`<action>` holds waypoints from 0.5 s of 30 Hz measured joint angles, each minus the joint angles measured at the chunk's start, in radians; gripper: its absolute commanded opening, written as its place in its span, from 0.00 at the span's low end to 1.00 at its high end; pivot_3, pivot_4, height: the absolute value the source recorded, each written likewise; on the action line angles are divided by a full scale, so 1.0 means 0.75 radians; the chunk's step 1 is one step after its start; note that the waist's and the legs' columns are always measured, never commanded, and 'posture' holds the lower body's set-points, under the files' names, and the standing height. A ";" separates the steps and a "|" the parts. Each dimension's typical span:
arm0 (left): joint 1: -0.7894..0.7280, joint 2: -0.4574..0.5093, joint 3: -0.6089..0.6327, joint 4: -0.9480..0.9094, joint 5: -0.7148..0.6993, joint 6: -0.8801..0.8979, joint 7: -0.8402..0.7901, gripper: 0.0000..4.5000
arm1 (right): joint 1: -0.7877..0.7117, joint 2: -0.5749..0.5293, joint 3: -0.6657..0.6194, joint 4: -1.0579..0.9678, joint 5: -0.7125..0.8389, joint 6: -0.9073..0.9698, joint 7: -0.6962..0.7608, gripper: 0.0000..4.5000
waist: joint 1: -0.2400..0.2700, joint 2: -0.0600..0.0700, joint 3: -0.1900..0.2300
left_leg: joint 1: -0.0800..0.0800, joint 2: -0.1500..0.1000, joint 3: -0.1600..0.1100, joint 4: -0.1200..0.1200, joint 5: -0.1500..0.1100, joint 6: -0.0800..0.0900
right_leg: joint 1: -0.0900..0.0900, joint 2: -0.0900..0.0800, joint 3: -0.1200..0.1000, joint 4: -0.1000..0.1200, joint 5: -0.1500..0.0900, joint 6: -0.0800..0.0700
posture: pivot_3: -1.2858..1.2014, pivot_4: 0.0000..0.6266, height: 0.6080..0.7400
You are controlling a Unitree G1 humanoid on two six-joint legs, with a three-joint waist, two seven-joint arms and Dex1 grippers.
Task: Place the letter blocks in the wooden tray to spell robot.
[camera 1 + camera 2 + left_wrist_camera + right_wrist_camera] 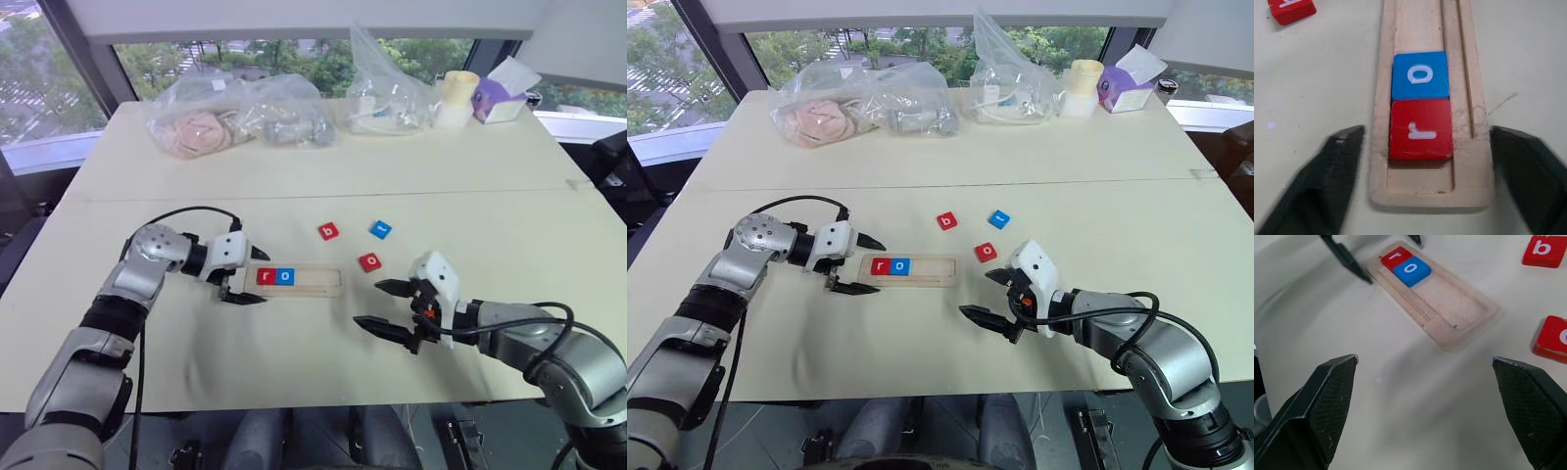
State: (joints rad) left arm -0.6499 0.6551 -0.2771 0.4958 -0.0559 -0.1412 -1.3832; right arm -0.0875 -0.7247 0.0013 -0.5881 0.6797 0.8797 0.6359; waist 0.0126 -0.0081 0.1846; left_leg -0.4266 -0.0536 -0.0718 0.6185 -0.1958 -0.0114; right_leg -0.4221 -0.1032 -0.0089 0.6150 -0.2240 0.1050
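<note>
My right gripper is on its way to the red b block point(328, 231), which lies free while r and o are in the wooden tray point(275, 277). It should keep going to that block and close on it.
The wooden tray point(318, 282) lies at mid-table with a red r block point(265, 276) and a blue o block point(284, 276) side by side at its left end. My left gripper point(259, 278) is open, its fingers point(1337, 166) straddling that end of the tray without touching the blocks. Loose on the table beyond the tray lie a red b block point(328, 231), a blue t block point(381, 229) and a red o block point(370, 261). To the tray's right, my right gripper point(368, 304) hovers open and empty, just in front of the red o block.
Clear plastic bags point(235, 122) and another bag point(387, 93) sit along the table's far edge, with a pale yellow cup point(456, 98) and a purple box point(498, 100) at the far right. A seam point(323, 196) crosses the table behind the blocks.
</note>
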 measured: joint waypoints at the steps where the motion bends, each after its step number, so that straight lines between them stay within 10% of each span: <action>1: 0.009 0.000 0.006 -0.010 0.001 -0.001 0.009 0.99 | -0.003 0.000 0.000 0.000 -0.003 -0.004 0.000 1.00 | 0.000 0.000 0.000 | 0.000 0.000 0.000 0.000 0.000 0.000 | 0.000 0.000 0.000 0.000 0.000 0.000 | 0.52 0.24 0.96; 15: 0.161 0.254 0.275 -0.341 -0.225 0.548 0.008 0.99 | -0.684 0.440 0.185 0.577 -0.329 0.049 -0.384 1.00 | -0.042 -0.004 0.003 | 0.000 0.002 -0.002 -0.001 0.000 -0.001 | -0.006 0.003 0.001 0.010 0.001 0.000 | 0.52 0.24 0.96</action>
State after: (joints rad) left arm -0.5288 0.8456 -0.0712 0.2397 -0.2244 0.2694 -1.3773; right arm -0.6008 -0.3944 0.1398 -0.1557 0.4332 0.9164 0.3480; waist -0.0192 -0.0108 0.1868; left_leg -0.4266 -0.0525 -0.0734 0.6179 -0.1955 -0.0118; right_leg -0.4269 -0.1006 -0.0082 0.6223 -0.2235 0.1049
